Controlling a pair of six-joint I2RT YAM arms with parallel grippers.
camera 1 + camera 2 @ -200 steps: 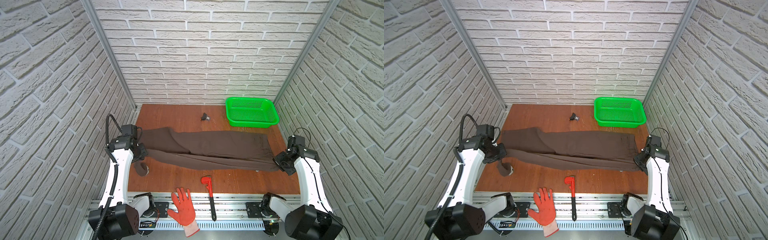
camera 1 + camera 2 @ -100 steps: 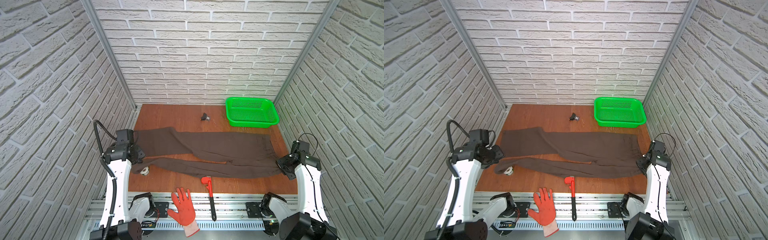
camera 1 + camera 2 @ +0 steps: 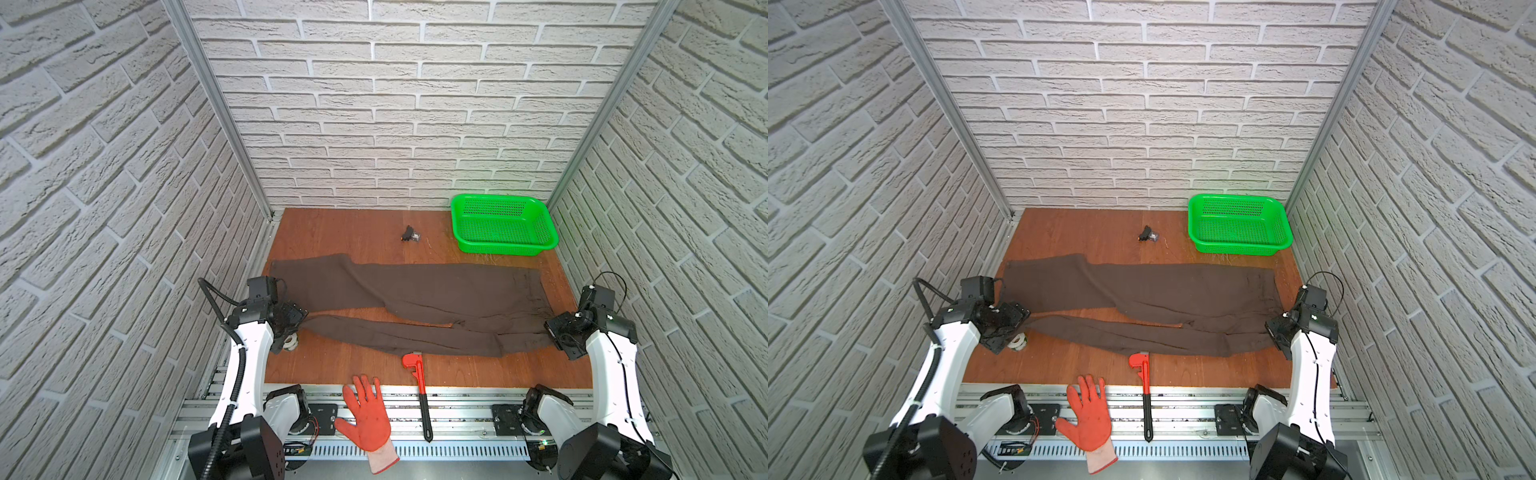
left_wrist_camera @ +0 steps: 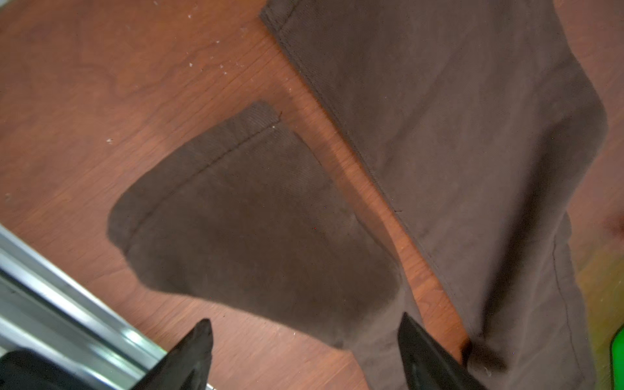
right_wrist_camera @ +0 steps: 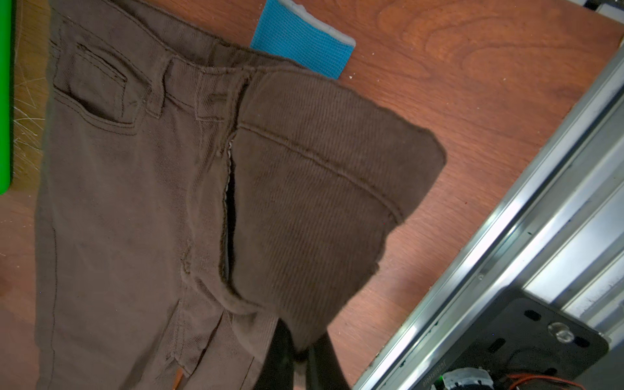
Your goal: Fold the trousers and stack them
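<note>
The robot's right gripper should hold the waist end while its left gripper pulls the hem [image 4: 195, 172] tight before the fold, because the near leg [image 3: 368, 333] lies bunched up with its hem loose.
The dark brown trousers [image 3: 415, 297] [image 3: 1142, 297] lie spread across the wooden table in both top views, legs to the left, waistband to the right. My left gripper [image 3: 301, 322] [image 3: 1023, 320] hovers over the near leg's end, open. In the left wrist view its fingertips [image 4: 202, 332] stand wide apart and the leg hem [image 4: 209, 162] lies flat beyond them. My right gripper [image 3: 550, 330] [image 3: 1271, 330] is shut on the near waistband corner. The right wrist view shows that corner [image 5: 320, 189] lifted and pinched in the gripper [image 5: 302, 354], with the fly gaping.
A green basket [image 3: 503, 224] stands at the back right, a small black object [image 3: 409, 235] beside it. A red pipe wrench [image 3: 417, 374] and an orange glove [image 3: 368, 415] lie at the front edge. A tape roll [image 3: 291, 343] sits below the left gripper. A blue glove cuff [image 5: 300, 44] pokes from under the waistband.
The near leg and waistband were drawn toward the front and laid flatter. My left gripper opened and let go of the leg end. The right gripper stayed shut on the waistband.
</note>
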